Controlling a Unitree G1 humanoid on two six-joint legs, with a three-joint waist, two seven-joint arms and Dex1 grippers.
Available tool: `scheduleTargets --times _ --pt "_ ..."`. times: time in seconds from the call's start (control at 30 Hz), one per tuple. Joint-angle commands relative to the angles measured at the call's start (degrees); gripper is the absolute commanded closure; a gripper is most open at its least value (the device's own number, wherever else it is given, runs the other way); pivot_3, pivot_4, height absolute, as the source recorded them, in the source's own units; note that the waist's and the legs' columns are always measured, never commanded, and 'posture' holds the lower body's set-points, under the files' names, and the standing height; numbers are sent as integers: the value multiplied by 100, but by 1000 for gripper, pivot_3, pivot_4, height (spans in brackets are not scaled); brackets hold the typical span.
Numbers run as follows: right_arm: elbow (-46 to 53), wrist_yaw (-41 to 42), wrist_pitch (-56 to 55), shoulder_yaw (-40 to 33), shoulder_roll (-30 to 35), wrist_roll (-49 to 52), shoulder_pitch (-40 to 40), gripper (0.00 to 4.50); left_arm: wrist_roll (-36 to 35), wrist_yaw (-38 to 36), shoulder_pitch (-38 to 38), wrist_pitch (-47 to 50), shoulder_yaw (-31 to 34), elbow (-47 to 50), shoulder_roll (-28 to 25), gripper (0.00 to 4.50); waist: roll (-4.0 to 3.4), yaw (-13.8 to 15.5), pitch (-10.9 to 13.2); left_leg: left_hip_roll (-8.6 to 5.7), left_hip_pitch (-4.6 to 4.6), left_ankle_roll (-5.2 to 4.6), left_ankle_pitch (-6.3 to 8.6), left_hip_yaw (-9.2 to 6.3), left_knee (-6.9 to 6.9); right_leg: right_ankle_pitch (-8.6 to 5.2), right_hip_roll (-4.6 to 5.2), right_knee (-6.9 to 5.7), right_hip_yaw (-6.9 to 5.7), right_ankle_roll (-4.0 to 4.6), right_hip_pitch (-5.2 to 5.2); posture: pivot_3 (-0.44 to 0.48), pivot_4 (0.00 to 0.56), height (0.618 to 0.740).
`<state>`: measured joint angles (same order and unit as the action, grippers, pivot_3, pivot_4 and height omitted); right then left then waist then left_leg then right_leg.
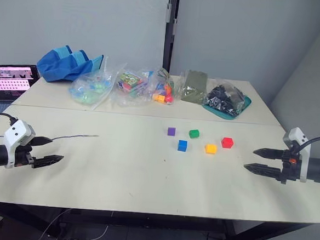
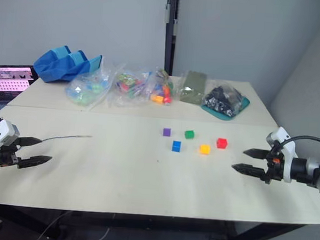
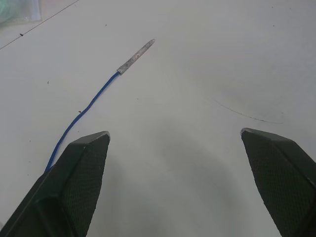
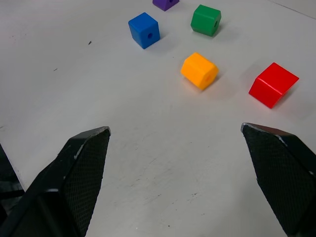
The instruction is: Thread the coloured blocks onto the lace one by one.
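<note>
The lace's pale stiff tip [image 1: 91, 135] should stay straight when I carry it, and the lace should trail behind, because the lace's blue part [image 1: 65, 137] curves limply.
Five small cubes lie loose right of the table's middle: purple [image 1: 171, 131], green [image 1: 194, 134], blue [image 1: 182, 146], orange-yellow [image 1: 210, 149] and red [image 1: 227, 142]. The thin dark blue lace [image 1: 73, 136] lies on the left part of the table, its stiff pale tip [image 3: 135, 57] pointing toward the cubes. My left gripper [image 1: 49, 149] hovers open at the left edge, just short of the lace's near stretch, holding nothing. At the right edge my right gripper [image 1: 259, 160] is open and empty, a short way from the red and orange-yellow cubes [image 4: 199, 71].
Along the far side lie a blue cloth bag [image 1: 68, 64], clear bags of mixed toys [image 1: 130, 86], a green pouch [image 1: 194, 86] and a teal tray [image 1: 242, 106] with a bag of dark pieces. A laptop [image 1: 9, 79] stands at the far left.
</note>
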<state>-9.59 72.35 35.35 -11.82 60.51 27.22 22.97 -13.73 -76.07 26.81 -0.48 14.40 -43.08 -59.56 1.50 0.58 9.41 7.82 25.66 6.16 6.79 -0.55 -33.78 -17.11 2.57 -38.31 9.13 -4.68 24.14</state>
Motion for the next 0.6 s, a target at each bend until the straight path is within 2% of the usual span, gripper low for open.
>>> scheduleTargets --times 0.03,0.17,0.3,0.53,0.6 --pt "105 24 32 -157 92 95 80 0 -221 -29 -123 155 193 315 -117 16 0 2 0 0 0 0 0 0 0 0 0 0 0 0 0 0 150 717" --pt "128 94 133 74 15 114 392 0 -386 71 -484 354 409 648 -153 16 0 -9 0 0 0 0 0 0 1 0 -1 -3 0 0 2 0 150 717" --pt "164 267 255 490 -192 120 964 0 -555 209 -1255 731 761 1290 -189 16 -1 -106 0 2 -3 0 0 0 3 -3 -1 -8 1 4 4 0 150 717" --pt "231 531 385 1325 -859 69 2003 0 -954 728 -2918 1313 1857 2819 114 16 -2 -152 1 2 -4 0 1 0 6 -21 -1 -31 0 14 13 0 150 717" --pt "230 624 410 1555 -1125 60 2314 0 -1472 1054 -3229 2052 2404 3350 394 16 -2 -148 1 2 -5 0 2 0 5 -27 -1 -38 -1 16 15 0 150 717"
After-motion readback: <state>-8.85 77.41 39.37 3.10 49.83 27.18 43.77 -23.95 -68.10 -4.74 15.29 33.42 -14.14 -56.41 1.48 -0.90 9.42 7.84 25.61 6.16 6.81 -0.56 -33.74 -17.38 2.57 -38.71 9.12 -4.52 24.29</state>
